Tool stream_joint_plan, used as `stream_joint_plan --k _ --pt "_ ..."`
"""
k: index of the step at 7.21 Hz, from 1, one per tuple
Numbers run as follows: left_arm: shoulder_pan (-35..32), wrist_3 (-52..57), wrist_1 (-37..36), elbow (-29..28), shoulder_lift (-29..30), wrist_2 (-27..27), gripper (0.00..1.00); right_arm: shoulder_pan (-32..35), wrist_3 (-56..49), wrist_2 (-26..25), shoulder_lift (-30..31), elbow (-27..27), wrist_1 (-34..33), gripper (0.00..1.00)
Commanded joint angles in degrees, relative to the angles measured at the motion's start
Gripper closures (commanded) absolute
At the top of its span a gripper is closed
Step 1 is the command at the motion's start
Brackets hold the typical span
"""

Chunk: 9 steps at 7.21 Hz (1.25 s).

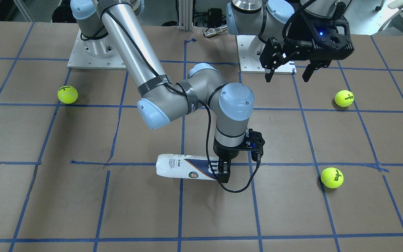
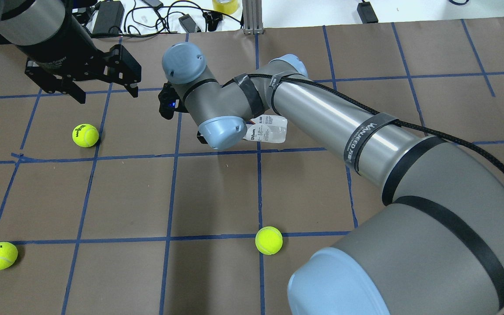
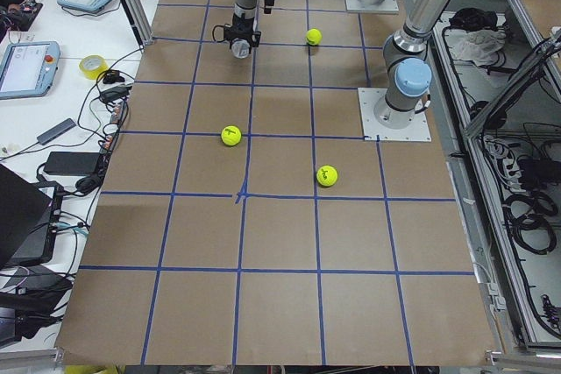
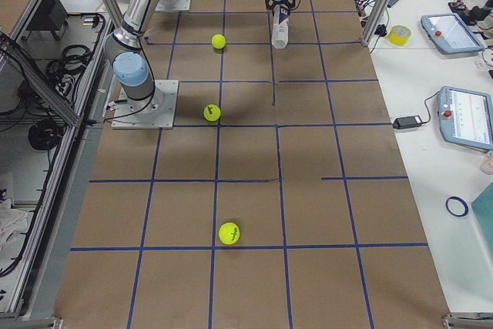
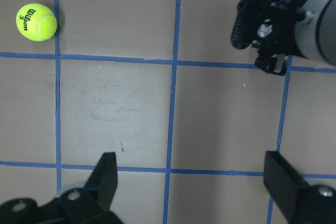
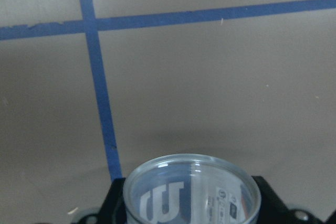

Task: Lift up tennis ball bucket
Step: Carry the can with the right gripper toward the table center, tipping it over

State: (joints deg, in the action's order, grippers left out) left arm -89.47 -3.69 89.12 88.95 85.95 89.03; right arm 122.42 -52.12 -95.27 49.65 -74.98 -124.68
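Observation:
The robot's right gripper is covering the bucket's clear end on the left gripper's side, so it should put the bucket down and leave that end for the left gripper.
The tennis ball bucket is a clear can with a white, navy and orange label, lying level near the table's middle. My right gripper points straight down and is shut on one end of it. I cannot tell whether the can touches the table. The overhead view shows only a part of the can beside the right arm. The right wrist view shows its round clear end between the fingers. My left gripper is open and empty, hovering well above the table near its base; it also shows in the overhead view.
Five yellow-green tennis balls lie on the brown table with its blue tape grid: one near the right arm's base, one between the arms' bases, one near the left arm's base, one nearer the operators' side, one toward the table's left end. Cables and chargers lie beyond the far edge.

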Motion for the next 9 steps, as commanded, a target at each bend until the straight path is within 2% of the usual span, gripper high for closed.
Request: stream_joint_plan --k 1,2,3,5,7,9 --pt "0.0 0.0 0.0 0.0 0.0 0.0 0.0 2.0 0.9 0.0 -0.6 -0.4 -0.6 0.68" --pt "0.0 0.0 0.0 0.0 0.0 0.0 0.0 2.0 1.1 1.0 -0.8 -1.1 -3.2 0.23" --pt "0.0 0.1 0.0 0.0 0.0 0.0 0.0 2.2 1.1 7.6 -0.4 -2.3 -3.3 0.0" --pt "0.0 0.0 0.0 0.0 0.0 0.0 0.0 2.0 1.0 9.1 -0.3 -2.6 -2.7 0.0" --pt "0.0 0.1 0.0 0.0 0.0 0.0 0.0 0.4 -0.5 8.3 1.6 -2.8 -2.4 0.0" --pt "0.0 0.0 0.0 0.0 0.0 0.0 0.0 -6.5 -1.9 8.5 3.4 -2.8 -2.4 0.0"
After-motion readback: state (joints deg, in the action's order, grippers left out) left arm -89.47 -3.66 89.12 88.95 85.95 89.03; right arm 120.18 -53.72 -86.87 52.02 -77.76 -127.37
